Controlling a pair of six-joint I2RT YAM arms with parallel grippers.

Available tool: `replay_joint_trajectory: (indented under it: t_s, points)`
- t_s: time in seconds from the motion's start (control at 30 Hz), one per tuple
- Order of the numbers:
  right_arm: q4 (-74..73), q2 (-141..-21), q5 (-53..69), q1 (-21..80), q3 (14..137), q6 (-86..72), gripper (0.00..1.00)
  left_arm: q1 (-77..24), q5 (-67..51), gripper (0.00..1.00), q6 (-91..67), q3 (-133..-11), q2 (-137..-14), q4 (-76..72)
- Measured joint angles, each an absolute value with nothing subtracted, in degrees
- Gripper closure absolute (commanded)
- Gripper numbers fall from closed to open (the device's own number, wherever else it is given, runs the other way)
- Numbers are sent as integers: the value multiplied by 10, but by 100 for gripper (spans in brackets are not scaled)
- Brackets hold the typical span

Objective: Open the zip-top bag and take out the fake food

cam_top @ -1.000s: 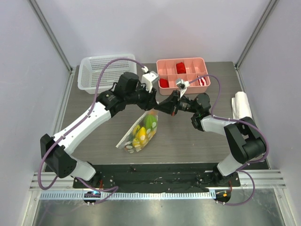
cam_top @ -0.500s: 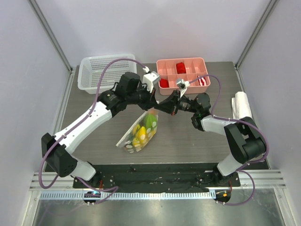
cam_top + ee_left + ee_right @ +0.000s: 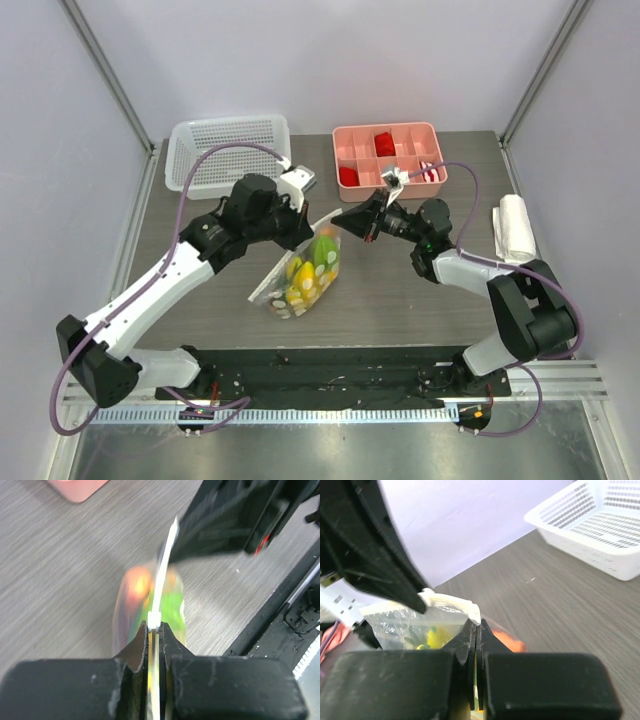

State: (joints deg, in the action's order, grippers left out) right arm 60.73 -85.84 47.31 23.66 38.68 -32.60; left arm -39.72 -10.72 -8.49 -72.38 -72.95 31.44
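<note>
I go on pulling the white slider along the bag's zip with my left gripper to the zip's loose end [image 3: 253, 298] and then let go of it, since my right gripper is holding the bag's top corner [image 3: 335, 213].
The zip-top bag [image 3: 298, 285] hangs above the table between both grippers, its white zip strip [image 3: 325, 222] uppermost. Yellow, green and orange fake food [image 3: 312, 268] shows through it. My left gripper [image 3: 302, 237] is shut on the zip strip, with a small white slider at its fingertips in the left wrist view [image 3: 154, 617]. My right gripper [image 3: 341, 217] is shut on the bag's top corner at the strip's end [image 3: 477, 622]. In the right wrist view the orange piece [image 3: 514, 643] and a yellow piece [image 3: 435, 637] lie inside the bag.
A white perforated basket [image 3: 225, 150] stands at the back left. A pink divided tray [image 3: 345, 135] with red and white blocks stands at the back right. A white roll [image 3: 515, 225] lies at the right edge. The black base rail runs along the near edge.
My left gripper has slid left and towards me along the zip strip, away from the right gripper. The right gripper has kept its hold on the corner. The bag has swung slightly.
</note>
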Motion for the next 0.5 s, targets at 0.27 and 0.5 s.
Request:
replay_joint_trajectory:
  t_s: [0.27,0.5]
  points:
    - [598,-857,419,186,368,-341,99,-397,-66,100,-153,-649,-645,357]
    - [600,-858,412,178,367,-349,99,-396,-52,100,-258,-599,-534,406]
